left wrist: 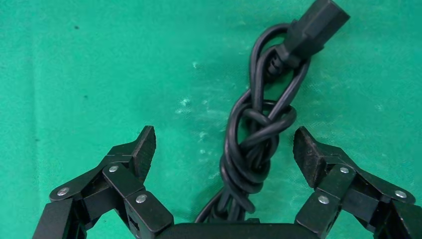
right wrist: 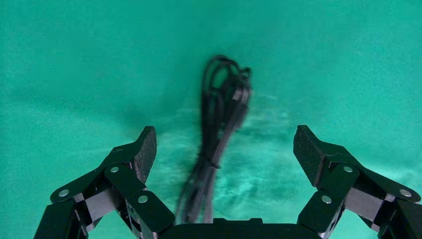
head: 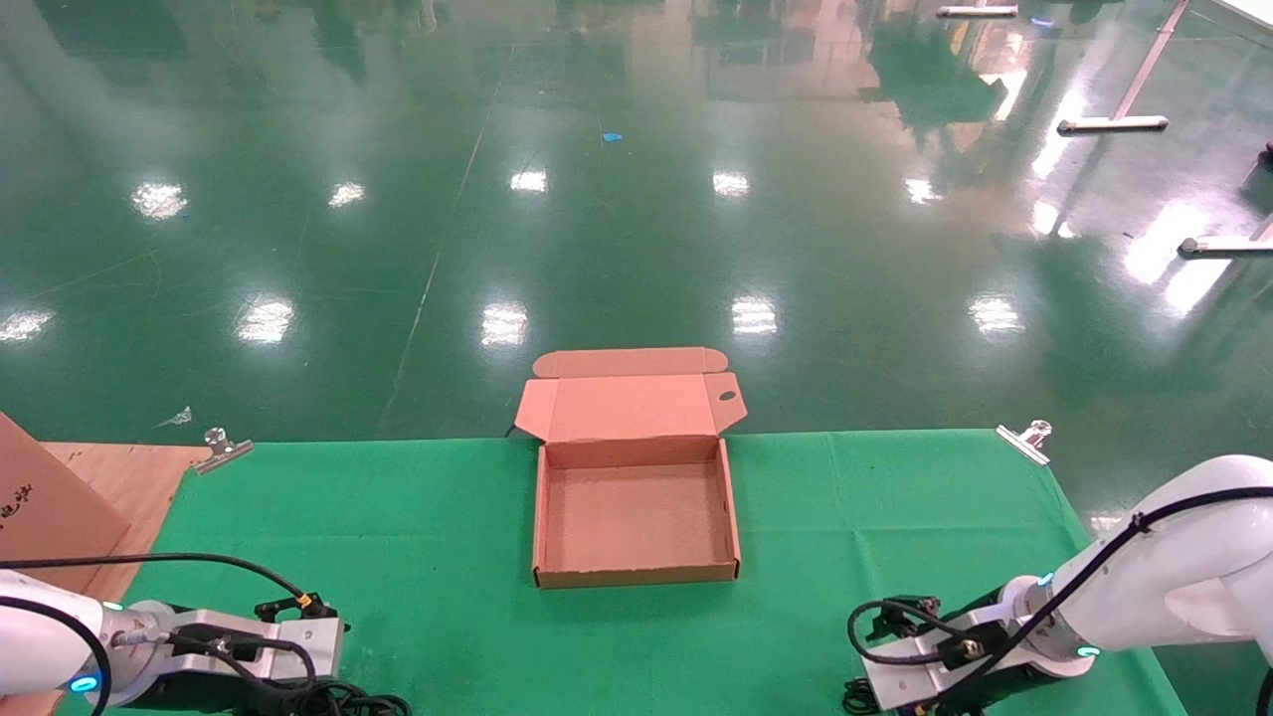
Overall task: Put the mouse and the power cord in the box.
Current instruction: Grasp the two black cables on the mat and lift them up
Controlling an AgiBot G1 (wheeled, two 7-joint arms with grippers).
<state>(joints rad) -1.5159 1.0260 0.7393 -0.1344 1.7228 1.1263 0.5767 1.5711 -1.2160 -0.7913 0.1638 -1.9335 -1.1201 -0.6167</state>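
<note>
The thin black cable is held tight by a tie (right wrist: pixel 208 162), so the bundle (right wrist: pixel 222 117) will stay together and the mouse will hang close below when I lift it.
The box (head: pixel 636 574) lies open in the middle of the green cloth, lid (head: pixel 631 408) folded back and nothing inside. The power cord (left wrist: pixel 254 144), a knotted bundle of thick black cable with a plug end (left wrist: pixel 318 25), lies on the cloth between the fingers of my open left gripper (left wrist: pixel 224 142), touching neither pad. In the head view it shows at the near left edge (head: pixel 353 701). My right gripper (right wrist: pixel 224 142) hangs open over a tied bundle of thin black cable (right wrist: pixel 219 114). The mouse's oval body is out of view.
Metal clips (head: pixel 221 447) (head: pixel 1029 439) pin the cloth at the table's far corners. A brown cardboard sheet (head: pixel 40 507) leans at the far left on bare wood (head: pixel 129 472). Beyond the table's far edge is shiny green floor.
</note>
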